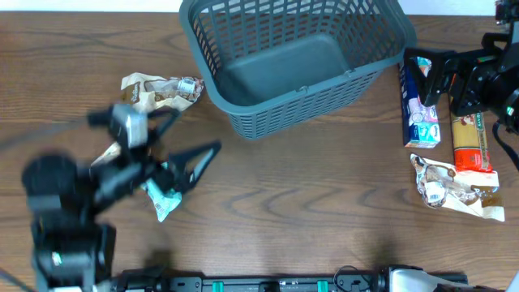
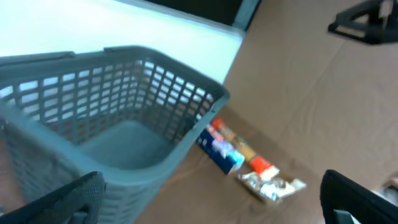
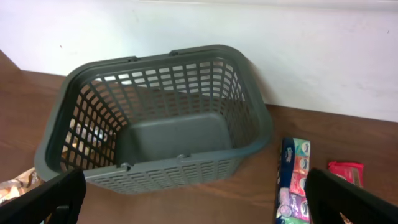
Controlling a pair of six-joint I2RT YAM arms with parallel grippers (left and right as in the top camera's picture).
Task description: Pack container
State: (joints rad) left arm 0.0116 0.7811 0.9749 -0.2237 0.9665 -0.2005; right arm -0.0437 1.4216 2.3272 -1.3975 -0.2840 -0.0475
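Observation:
My two grippers should take the empty container (image 1: pixel 284 69), which stands crooked at the far back, by its near rim (image 1: pixel 375 68) and adjust it before I pack the packets.
The dark grey slotted container (image 1: pixel 243 36) stands empty at the back middle of the table. My left gripper (image 1: pixel 199 166) is open and empty, blurred, high above a teal packet (image 1: pixel 162 199) at the left. A brown-and-white snack packet (image 1: pixel 158 89) lies left of the container. My right gripper (image 1: pixel 427 77) is open and empty over the far end of a blue packet (image 1: pixel 420 109). The left wrist view shows the container (image 2: pixel 25 134) past my open fingers (image 2: pixel 211 211). The right wrist view shows the container (image 3: pixel 255 112) ahead of my open fingers (image 3: pixel 196 202).
Right of the container lie the blue packet (image 3: pixel 295 180), an orange-and-yellow packet (image 1: pixel 473 142) and a silver-brown packet (image 1: pixel 450 186). The red far end of the orange-and-yellow packet (image 3: pixel 345 171) lies near the blue one. A white wall runs behind the table's far edge.

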